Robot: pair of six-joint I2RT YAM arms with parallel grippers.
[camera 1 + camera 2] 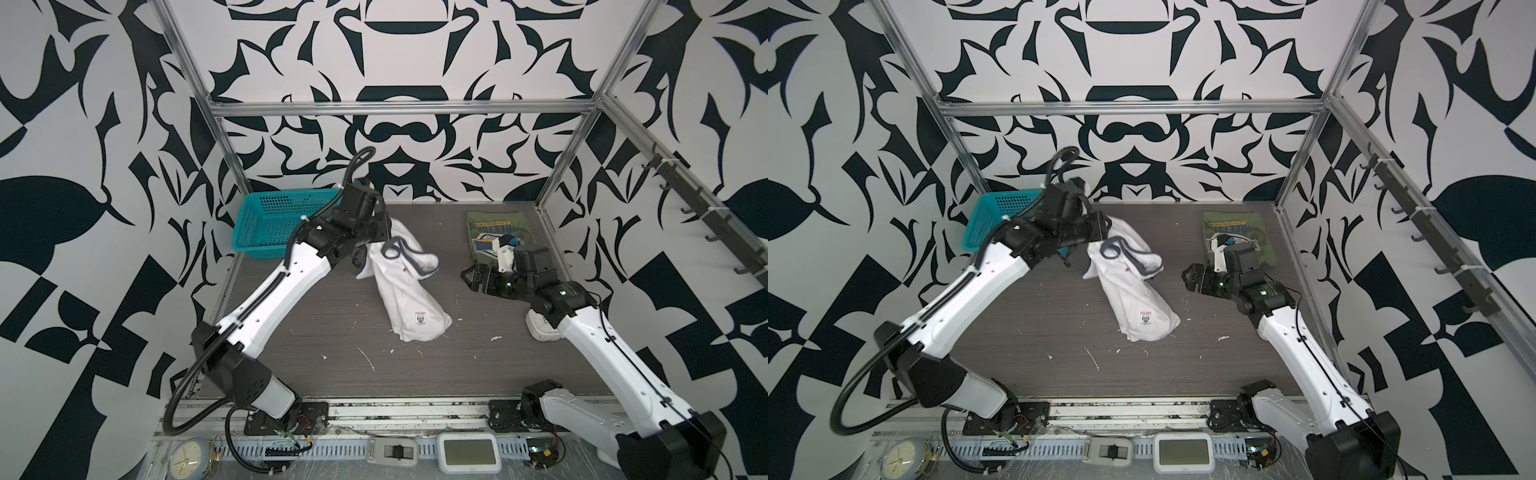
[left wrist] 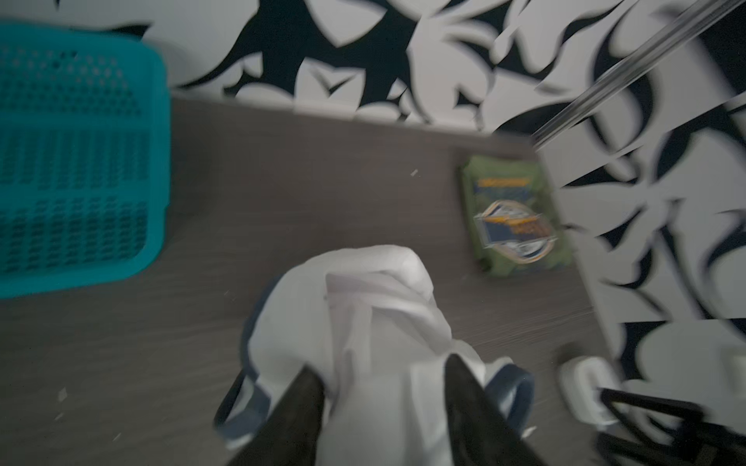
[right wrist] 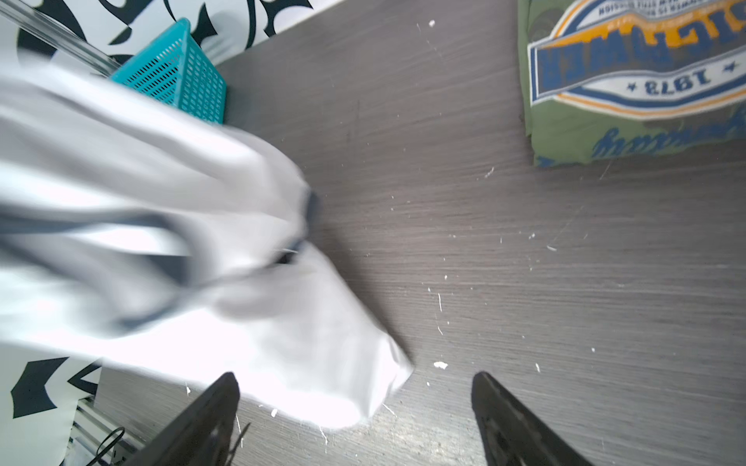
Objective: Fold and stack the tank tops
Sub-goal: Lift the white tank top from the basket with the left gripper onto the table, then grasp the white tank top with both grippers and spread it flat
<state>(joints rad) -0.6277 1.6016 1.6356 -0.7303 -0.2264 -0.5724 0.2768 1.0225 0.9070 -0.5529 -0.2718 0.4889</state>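
Note:
The white tank top is bunched, its navy trim folded over, so my right gripper should hold the trim end [image 1: 429, 266] while my left gripper pulls the cloth straight.
The white tank top [image 1: 411, 299] [image 1: 1136, 291] with navy trim is bunched on the dark table, its strap end raised at my left gripper [image 1: 380, 232] [image 1: 1100, 232]. In the left wrist view my left gripper [image 2: 383, 373] is open, and blurred white cloth [image 2: 363, 314] sits between its two black fingers. The olive green tank top [image 1: 490, 226] [image 1: 1229, 226] [image 2: 512, 218] [image 3: 629, 88] lies folded flat at the back right, badge print up. My right gripper [image 1: 467, 278] [image 1: 1187, 276] [image 3: 355, 377] is open and empty, just right of the white top's lower corner [image 3: 355, 387].
A teal mesh basket [image 1: 270, 224] [image 1: 984, 226] [image 2: 72, 161] [image 3: 177, 76] stands at the back left, behind my left arm. Metal frame posts and patterned walls enclose the table. A clock [image 1: 189, 459] and a small display [image 1: 467, 453] sit below the front edge.

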